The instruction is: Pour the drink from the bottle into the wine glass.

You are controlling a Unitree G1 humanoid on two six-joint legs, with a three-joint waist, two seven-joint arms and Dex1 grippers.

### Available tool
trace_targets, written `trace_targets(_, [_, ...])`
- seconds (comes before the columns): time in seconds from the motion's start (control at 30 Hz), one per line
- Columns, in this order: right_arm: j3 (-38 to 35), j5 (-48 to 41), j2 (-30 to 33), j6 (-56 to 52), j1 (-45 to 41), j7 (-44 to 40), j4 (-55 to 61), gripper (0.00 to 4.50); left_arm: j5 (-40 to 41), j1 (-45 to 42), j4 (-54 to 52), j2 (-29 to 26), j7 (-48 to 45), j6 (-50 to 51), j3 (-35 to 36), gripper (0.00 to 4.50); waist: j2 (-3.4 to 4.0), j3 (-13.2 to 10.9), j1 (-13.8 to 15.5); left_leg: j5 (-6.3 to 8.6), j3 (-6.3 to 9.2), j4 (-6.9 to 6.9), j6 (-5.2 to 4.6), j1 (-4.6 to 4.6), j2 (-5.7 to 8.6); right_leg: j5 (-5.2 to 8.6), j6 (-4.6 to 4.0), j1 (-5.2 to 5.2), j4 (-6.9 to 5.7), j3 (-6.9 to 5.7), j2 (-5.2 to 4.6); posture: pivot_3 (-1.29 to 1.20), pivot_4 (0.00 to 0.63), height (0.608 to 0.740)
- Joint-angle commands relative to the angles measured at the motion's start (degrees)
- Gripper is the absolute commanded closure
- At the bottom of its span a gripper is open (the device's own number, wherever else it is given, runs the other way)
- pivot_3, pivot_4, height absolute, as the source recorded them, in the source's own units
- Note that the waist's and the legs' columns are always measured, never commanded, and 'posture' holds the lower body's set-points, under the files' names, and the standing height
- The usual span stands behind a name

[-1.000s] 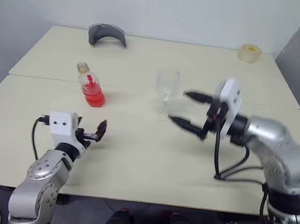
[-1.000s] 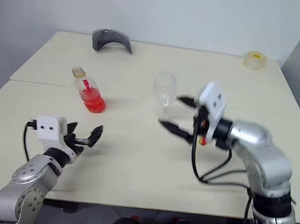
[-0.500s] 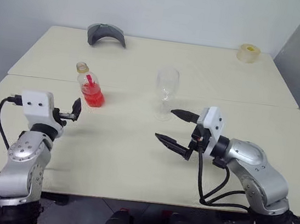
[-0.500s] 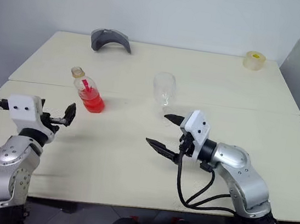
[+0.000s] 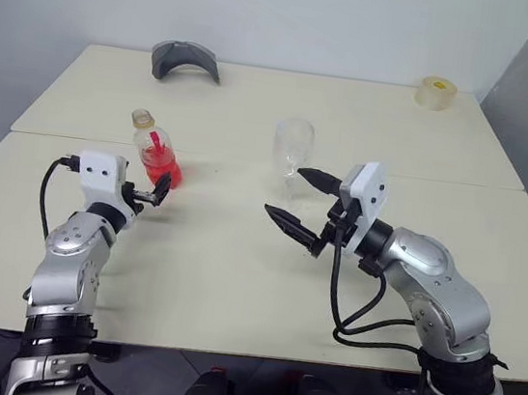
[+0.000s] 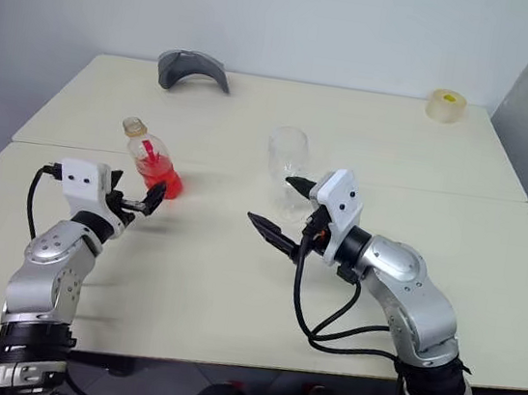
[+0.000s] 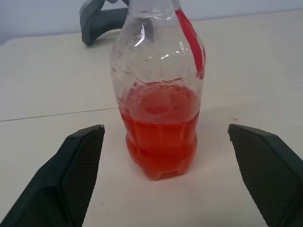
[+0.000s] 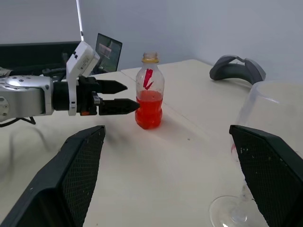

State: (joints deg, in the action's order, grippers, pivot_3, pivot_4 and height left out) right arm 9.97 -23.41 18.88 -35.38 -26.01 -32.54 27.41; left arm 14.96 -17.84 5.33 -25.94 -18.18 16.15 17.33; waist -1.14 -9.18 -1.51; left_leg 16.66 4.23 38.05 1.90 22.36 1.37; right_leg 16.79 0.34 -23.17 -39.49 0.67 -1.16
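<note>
I expect the red drink to pour straight out when I tilt the bottle, since the bottle's yellowish top looks like a ring around an uncapped opening.
The bottle stands upright on the left of the table, clear plastic with a yellowish top. The red drink fills its lower part. My left gripper is open and level, just on the near side of the bottle. In the left wrist view its fingers stand wide on either side of the bottle without touching it. The empty wine glass stands upright at mid-table. My right gripper is open right in front of it, pointing left, and the glass stands close by one finger.
A grey curved object lies at the table's back edge, and a roll of tape sits at the back right corner. A seam runs across the cream table behind the bottle and the glass.
My left gripper has moved forward to the bottle, which now stands ahead between its fingers. My right gripper has shifted left, closer to the glass. Both stayed open.
</note>
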Motion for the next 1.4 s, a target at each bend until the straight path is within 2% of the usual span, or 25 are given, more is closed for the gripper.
trace_targets(0.03, [-1.01,-0.85,-0.54,-0.02,-1.65,0.8,2.5,0.03,-0.99,-2.9,1.44,-1.06,-0.31,-2.53,-0.18,0.0,0.0,0.0,0.02,0.0,0.0,0.01,0.0,0.0,0.0,0.0,0.0,0.0,0.0,0.0,0.0,0.0,0.15,0.74])
trace_targets(0.47, [-2.45,-2.57,-0.91,-3.56,-4.63,3.32,3.06,0.03,-2.89,-12.17,13.29,-0.78,-0.99,-8.64,-2.07,0.0,-0.01,0.0,-0.01,0.0,0.0,0.04,0.0,0.01,0.02,-0.01,-0.01,-0.02,-0.06,0.0,0.0,0.0,0.15,0.74])
trace_targets(0.83, [-3.51,-3.54,-0.01,-5.2,-4.72,4.28,3.86,0.03,-3.63,-16.09,21.32,-1.24,-1.71,-13.1,-2.22,0.0,-0.01,0.01,-0.02,0.0,-0.01,0.07,0.0,0.02,0.02,-0.01,-0.01,-0.02,-0.08,0.01,-0.01,0.0,0.15,0.74])
trace_targets(1.33, [-4.03,-3.47,0.52,-6.41,-5.0,5.56,4.47,0.03,-6.28,-26.17,41.77,-1.47,-3.87,-24.06,-3.62,0.0,-0.03,0.02,-0.04,0.0,-0.02,0.11,0.0,0.04,0.04,-0.01,-0.01,-0.05,-0.15,0.0,-0.01,0.0,0.15,0.74])
trace_targets(1.37, [-4.1,-3.48,0.57,-6.43,-4.94,5.56,4.51,0.0,-6.25,-26.61,42.67,-1.39,-4.12,-24.49,-3.67,0.4,-0.03,0.02,-0.04,0.0,-0.02,0.11,0.0,0.04,0.05,-0.01,-0.01,-0.05,-0.15,0.0,-0.01,0.0,0.15,0.74])
trace_targets(1.4, [-4.15,-3.49,0.61,-6.44,-4.91,5.58,4.55,0.0,-6.16,-26.99,43.38,-1.34,-4.5,-24.89,-3.64,0.58,-0.03,0.02,-0.05,0.0,-0.02,0.11,0.0,0.04,0.05,-0.01,-0.01,-0.05,-0.15,0.0,-0.01,0.0,0.15,0.74])
